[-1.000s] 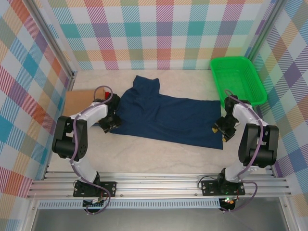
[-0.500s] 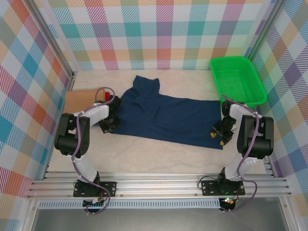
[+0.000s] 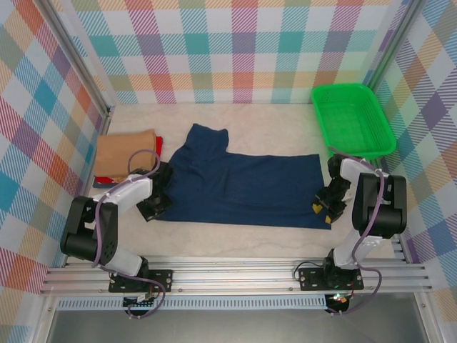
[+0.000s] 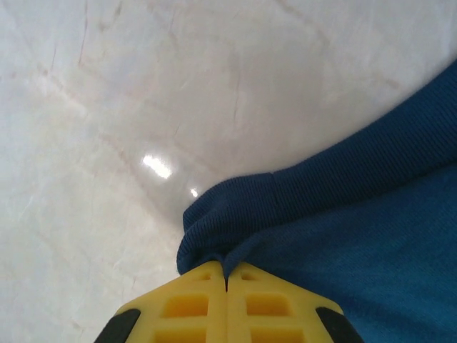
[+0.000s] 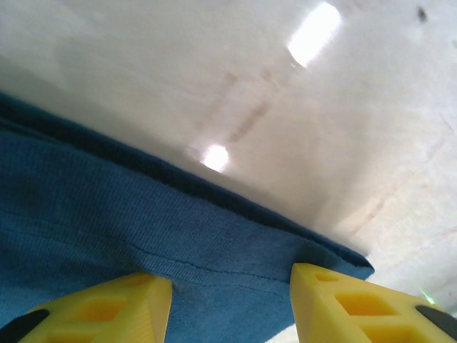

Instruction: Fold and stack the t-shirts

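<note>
My left gripper is pulling the navy t-shirt's near edge (image 3: 243, 224), which lies straight with clear table up to the metal rail (image 3: 235, 262), and should keep pulling until that edge is near the rail.
A dark navy t-shirt (image 3: 239, 187) lies spread flat across the middle of the table, one sleeve pointing to the back. My left gripper (image 3: 153, 207) sits at the shirt's left edge. In the left wrist view its yellow fingers (image 4: 193, 307) are shut, pinching a rolled fold of the navy t-shirt (image 4: 343, 221). My right gripper (image 3: 323, 212) is at the shirt's near right corner. In the right wrist view the navy t-shirt's hem (image 5: 107, 214) lies between the two yellow fingers (image 5: 335, 300), which stand apart. A folded tan t-shirt (image 3: 125, 153) rests at the left, over a red one (image 3: 158, 141).
A green plastic basket (image 3: 353, 107) stands at the back right, close behind the right arm. Plaid walls enclose the table on three sides. A metal rail (image 3: 228, 275) runs along the near edge by the arm bases.
My left gripper has shut on the shirt's left edge and drawn it toward the near side. The shirt has shifted and straightened, and the left arm has uncovered more of the tan stack. The right gripper's jaws have narrowed a little.
</note>
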You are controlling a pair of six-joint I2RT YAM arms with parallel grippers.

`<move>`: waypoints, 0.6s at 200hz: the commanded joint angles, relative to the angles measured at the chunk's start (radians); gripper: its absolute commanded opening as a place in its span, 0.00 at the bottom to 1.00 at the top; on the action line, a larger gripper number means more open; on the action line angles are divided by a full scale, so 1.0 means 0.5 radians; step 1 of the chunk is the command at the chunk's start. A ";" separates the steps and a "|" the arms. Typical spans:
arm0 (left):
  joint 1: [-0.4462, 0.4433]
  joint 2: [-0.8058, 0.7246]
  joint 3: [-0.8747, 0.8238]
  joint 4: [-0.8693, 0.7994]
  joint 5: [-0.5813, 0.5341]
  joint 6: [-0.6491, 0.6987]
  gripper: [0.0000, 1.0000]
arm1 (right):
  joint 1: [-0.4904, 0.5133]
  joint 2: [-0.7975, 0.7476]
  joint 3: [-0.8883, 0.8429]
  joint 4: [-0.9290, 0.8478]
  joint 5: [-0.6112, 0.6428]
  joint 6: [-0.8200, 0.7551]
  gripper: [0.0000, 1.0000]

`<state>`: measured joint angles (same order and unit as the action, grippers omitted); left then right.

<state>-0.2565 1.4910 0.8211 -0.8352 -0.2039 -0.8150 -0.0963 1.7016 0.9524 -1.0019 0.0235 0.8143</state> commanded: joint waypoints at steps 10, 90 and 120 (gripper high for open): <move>-0.093 -0.145 -0.055 -0.274 -0.020 -0.222 0.00 | -0.001 -0.032 -0.107 -0.161 0.094 0.166 0.48; -0.122 -0.492 -0.242 -0.515 -0.072 -0.516 0.00 | -0.005 -0.032 -0.098 -0.212 0.256 0.142 0.49; -0.171 -0.491 -0.301 -0.515 -0.033 -0.564 0.00 | -0.003 -0.057 -0.117 -0.267 0.277 0.159 0.50</move>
<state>-0.3172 1.2552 0.7010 -1.0229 -0.1993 -1.0485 -0.0967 1.6802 0.9192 -1.0782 0.0967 0.8604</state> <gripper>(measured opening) 0.048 0.501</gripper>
